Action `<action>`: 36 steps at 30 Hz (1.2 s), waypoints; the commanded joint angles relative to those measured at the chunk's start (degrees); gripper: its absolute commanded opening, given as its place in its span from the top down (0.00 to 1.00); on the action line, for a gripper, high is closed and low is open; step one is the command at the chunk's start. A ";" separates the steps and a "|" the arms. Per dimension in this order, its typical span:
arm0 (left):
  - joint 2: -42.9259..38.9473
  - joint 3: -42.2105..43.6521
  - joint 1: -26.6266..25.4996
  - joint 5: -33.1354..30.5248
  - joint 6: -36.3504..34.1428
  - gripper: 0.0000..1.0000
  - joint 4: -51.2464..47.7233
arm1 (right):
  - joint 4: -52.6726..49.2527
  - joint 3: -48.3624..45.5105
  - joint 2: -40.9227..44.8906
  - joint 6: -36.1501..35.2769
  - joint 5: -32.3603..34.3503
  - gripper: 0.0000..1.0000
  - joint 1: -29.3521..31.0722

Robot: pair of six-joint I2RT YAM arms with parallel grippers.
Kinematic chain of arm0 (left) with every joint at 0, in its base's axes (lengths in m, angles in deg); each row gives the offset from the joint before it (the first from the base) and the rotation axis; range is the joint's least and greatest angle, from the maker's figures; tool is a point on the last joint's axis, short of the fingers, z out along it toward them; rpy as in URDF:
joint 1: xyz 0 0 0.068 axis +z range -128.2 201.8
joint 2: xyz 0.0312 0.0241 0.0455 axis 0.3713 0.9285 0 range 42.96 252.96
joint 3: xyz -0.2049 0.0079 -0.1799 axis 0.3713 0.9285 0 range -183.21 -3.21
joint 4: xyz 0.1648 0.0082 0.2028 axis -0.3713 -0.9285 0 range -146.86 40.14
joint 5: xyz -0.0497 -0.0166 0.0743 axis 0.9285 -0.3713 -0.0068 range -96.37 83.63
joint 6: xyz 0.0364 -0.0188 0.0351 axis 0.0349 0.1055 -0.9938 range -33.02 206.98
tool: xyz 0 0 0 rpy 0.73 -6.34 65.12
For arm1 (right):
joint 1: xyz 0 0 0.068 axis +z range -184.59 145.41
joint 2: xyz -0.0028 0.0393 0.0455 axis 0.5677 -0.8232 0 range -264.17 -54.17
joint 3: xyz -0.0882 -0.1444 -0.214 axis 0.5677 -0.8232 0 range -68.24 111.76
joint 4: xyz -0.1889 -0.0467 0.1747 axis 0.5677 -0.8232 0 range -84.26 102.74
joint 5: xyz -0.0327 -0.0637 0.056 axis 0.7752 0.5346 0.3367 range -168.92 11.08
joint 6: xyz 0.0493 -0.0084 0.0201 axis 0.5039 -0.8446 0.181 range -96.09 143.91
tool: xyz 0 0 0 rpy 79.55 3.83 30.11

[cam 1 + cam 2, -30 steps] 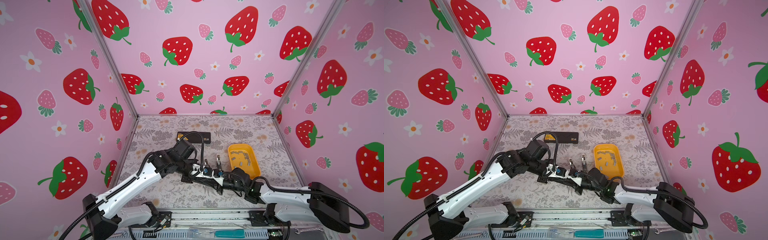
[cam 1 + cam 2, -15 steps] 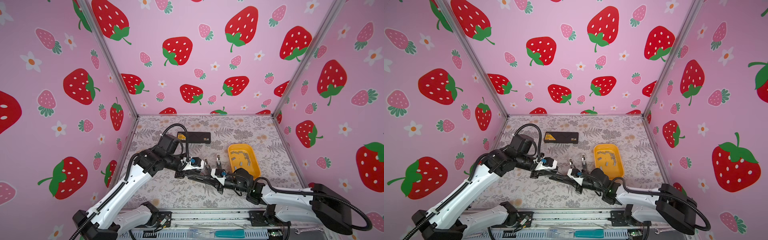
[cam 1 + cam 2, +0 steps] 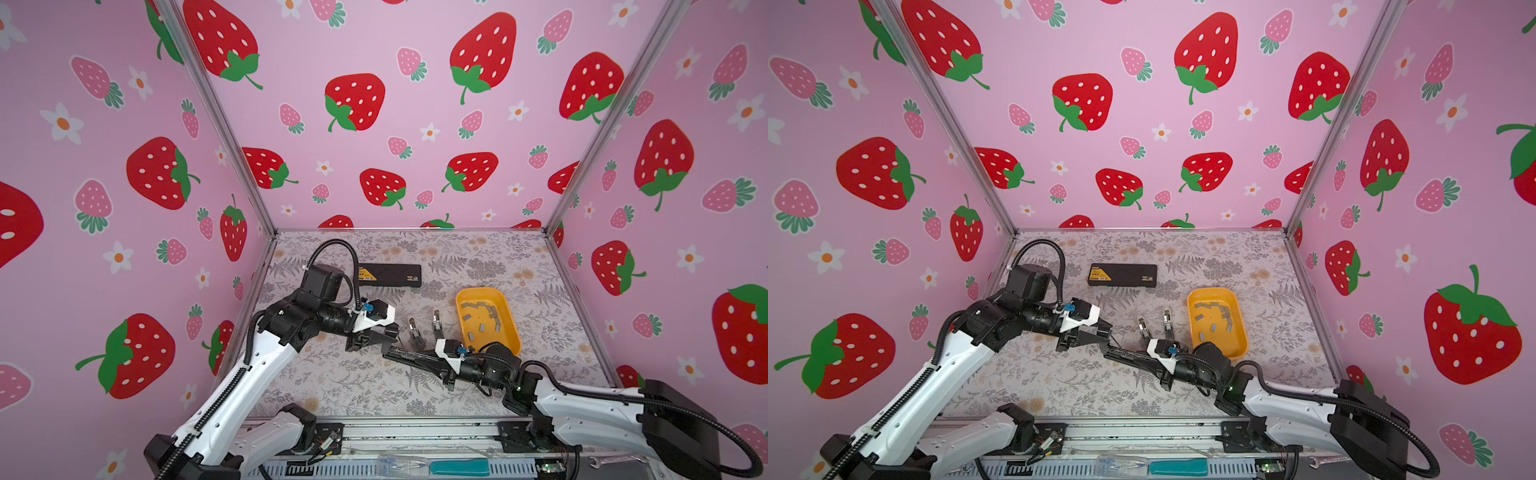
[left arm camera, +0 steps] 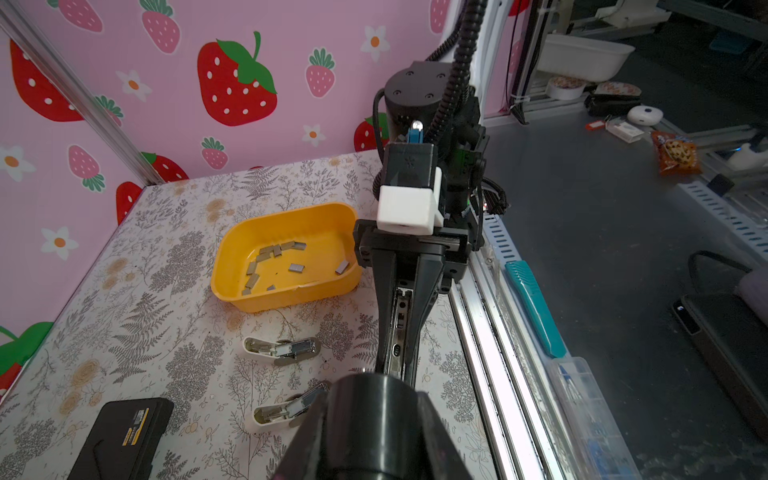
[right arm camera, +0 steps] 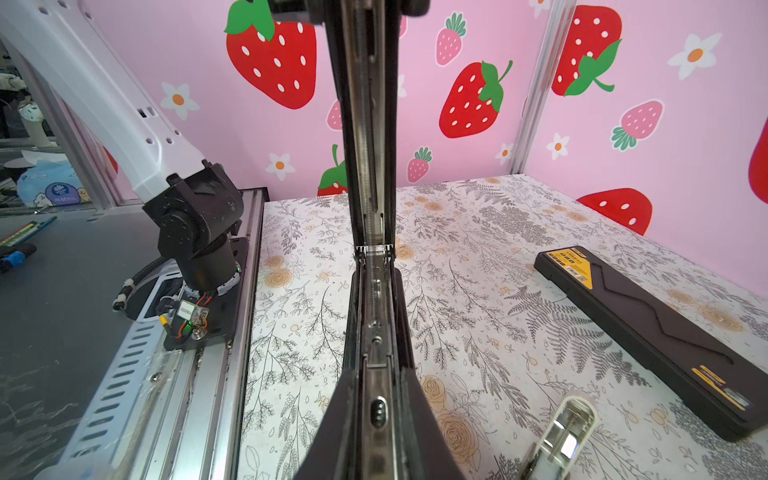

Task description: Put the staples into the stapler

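The robot's right gripper holds one half of the stapler with its metal channel (image 5: 376, 332) up, so the left gripper should keep pulling the other half (image 5: 369, 120) until it stays open.
A long black stapler (image 3: 392, 354) hangs partly open above the table's front middle, one half standing up at an angle from the other, its bare metal channel (image 5: 374, 324) facing up. My right gripper (image 3: 401, 356) is shut on one half. Near its free end, my left gripper (image 3: 386, 336) is shut on the other half, which fills the bottom of the left wrist view (image 4: 370, 415). The staples (image 3: 478, 305) are short grey strips lying loose in a yellow tray (image 4: 291, 297) to the right of and behind the right gripper. No strip is in either gripper.
Two small whitish staplers (image 3: 415, 332) (image 3: 437, 324) lie open on the flowered table between the grippers and the tray. A flat black case (image 3: 388, 275) lies further back. The metal rail (image 3: 415, 432) runs along the front edge, and pink walls close in three sides.
My left arm has swung its wrist to the left and back, still gripping its half of the stapler. The right arm has hardly moved.
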 commanded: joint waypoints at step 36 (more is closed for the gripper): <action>-3.07 10.57 16.12 -6.55 12.13 0.19 35.17 | 0.73 -5.66 20.92 8.82 8.09 1.00 0.18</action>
